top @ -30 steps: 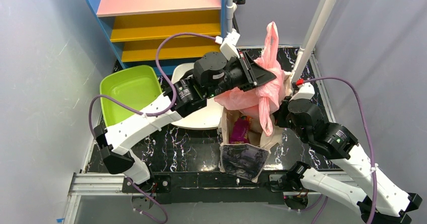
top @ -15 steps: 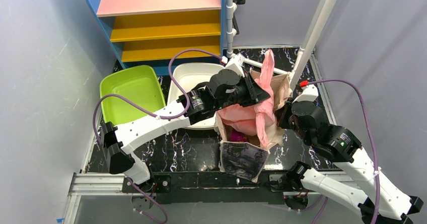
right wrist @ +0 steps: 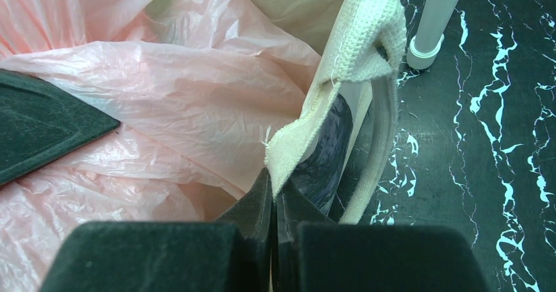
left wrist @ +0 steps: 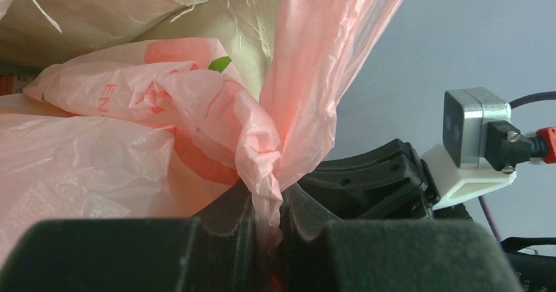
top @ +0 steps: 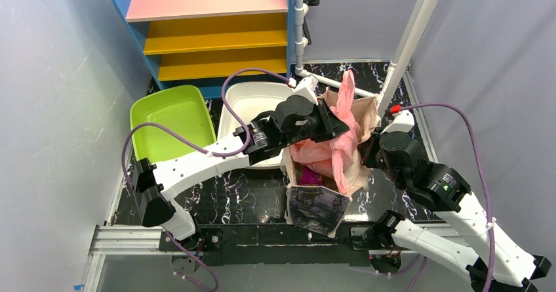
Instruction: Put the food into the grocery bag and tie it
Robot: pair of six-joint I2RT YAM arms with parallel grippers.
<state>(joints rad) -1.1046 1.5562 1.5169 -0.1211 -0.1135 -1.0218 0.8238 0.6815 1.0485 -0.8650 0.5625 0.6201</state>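
My right gripper keeps the tote's rim (right wrist: 293,145) open around the pink grocery bag (top: 337,151), so my left gripper goes on lowering the bag's neck until it rests inside.
The pink grocery bag (top: 318,153) sits bunched inside the open beige canvas tote (top: 319,208). One bag handle (top: 347,85) stands up above it. My left gripper (top: 337,125) is shut on the bag's twisted neck, which shows in the left wrist view (left wrist: 267,200). My right gripper (top: 368,153) is shut on the tote's woven rim (right wrist: 354,56) at the right side, next to the pink plastic (right wrist: 183,88). The food is hidden inside the bag; only a small green patch (left wrist: 219,63) shows by the plastic.
A lime green bin (top: 172,118) and a white bin (top: 252,105) stand left of the tote. A blue shelf unit (top: 210,23) is at the back. A white pole (top: 410,36) rises behind the tote. A purple packet (top: 309,176) lies in the tote.
My left gripper has come down and toward me with the pink bag, which now sits lower in the tote. The right gripper has kept its hold on the tote's rim.
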